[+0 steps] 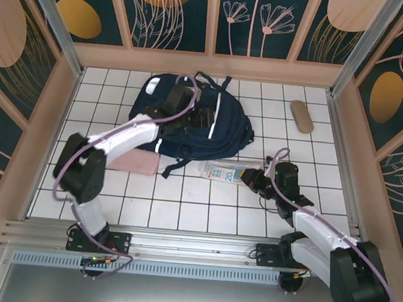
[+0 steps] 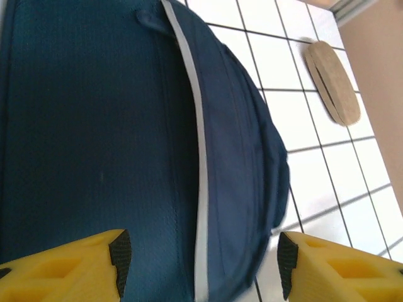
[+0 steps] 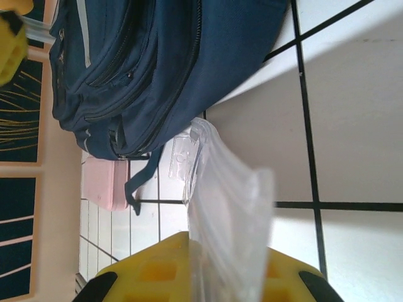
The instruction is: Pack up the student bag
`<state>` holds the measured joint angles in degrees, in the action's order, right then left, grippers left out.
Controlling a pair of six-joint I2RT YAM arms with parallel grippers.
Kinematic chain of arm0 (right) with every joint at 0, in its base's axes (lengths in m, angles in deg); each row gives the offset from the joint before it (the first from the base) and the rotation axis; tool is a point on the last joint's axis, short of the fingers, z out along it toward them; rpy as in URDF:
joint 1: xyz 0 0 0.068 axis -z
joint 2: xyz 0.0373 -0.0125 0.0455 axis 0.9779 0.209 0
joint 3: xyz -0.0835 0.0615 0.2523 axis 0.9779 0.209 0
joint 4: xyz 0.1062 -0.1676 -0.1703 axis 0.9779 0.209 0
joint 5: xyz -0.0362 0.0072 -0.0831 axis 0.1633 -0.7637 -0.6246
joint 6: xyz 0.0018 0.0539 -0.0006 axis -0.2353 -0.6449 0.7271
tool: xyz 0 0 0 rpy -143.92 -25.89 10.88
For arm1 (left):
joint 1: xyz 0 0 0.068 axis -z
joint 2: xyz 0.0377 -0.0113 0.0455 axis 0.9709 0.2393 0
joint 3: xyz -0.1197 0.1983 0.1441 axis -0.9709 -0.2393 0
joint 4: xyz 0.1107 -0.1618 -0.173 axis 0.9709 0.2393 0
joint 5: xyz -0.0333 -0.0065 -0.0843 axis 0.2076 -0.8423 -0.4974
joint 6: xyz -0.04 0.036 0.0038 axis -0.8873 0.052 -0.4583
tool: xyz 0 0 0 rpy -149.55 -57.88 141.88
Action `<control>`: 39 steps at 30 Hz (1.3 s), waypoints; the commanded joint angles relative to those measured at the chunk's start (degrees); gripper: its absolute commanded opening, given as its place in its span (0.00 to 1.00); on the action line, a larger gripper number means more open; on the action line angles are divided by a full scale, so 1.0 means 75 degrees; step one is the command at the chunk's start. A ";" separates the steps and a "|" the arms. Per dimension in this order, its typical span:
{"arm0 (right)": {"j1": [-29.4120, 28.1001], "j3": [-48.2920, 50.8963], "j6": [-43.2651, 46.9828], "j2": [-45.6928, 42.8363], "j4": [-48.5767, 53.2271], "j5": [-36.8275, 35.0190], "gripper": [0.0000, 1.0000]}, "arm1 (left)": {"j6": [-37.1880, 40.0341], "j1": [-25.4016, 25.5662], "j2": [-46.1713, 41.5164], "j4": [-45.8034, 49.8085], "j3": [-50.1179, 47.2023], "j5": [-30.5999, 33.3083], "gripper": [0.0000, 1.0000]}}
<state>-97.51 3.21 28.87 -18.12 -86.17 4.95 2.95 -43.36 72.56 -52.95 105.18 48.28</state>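
Observation:
The student bag's white stripe will fit between the left gripper's fingers when the robot lowers and closes them, because the stripe is a narrow strip on soft fabric.
The student bag point(image 1: 190, 125), navy with white stripes, lies at the back middle of the tiled table. My left gripper point(image 1: 189, 113) hovers over it, open; in the left wrist view its yellow fingers point(image 2: 116, 255) stand wide apart above the navy fabric point(image 2: 94, 126) and a white stripe, nothing between them. My right gripper point(image 1: 257, 179) is shut on the end of a clear plastic packet point(image 1: 224, 172) held up off the table just in front of the bag. In the right wrist view the packet point(image 3: 230, 201) sticks out from the pinched jaws point(image 3: 227, 264) toward the bag point(image 3: 157, 56).
A pink flat pouch point(image 1: 135, 162) lies against the bag's front left, under the left arm. A small tan oval case point(image 1: 302, 116) sits at the back right, near the wall, also in the left wrist view point(image 2: 332, 82). Wooden walls ring the table.

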 commanded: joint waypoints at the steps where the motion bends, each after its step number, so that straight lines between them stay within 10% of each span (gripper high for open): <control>1: 0.0066 -0.0174 0.0323 -0.0420 0.1153 -0.0618 0.04 | 0.0098 -0.0157 0.1123 0.0855 0.1184 -0.0689 0.63; 32: 0.0174 0.0074 0.0235 -0.0788 0.1142 -0.0788 0.00 | -0.0358 -0.0040 0.3589 0.0717 0.3352 -0.1798 0.29; 39: 0.0240 -0.0036 0.0146 -0.0999 0.1490 -0.1014 0.00 | -0.0287 -0.0025 0.3735 0.0938 0.3526 -0.1747 0.03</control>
<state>-96.57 3.23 29.70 -24.61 -78.79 1.32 0.41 -44.41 99.02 -47.79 129.85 36.13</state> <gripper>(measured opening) 0.115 0.054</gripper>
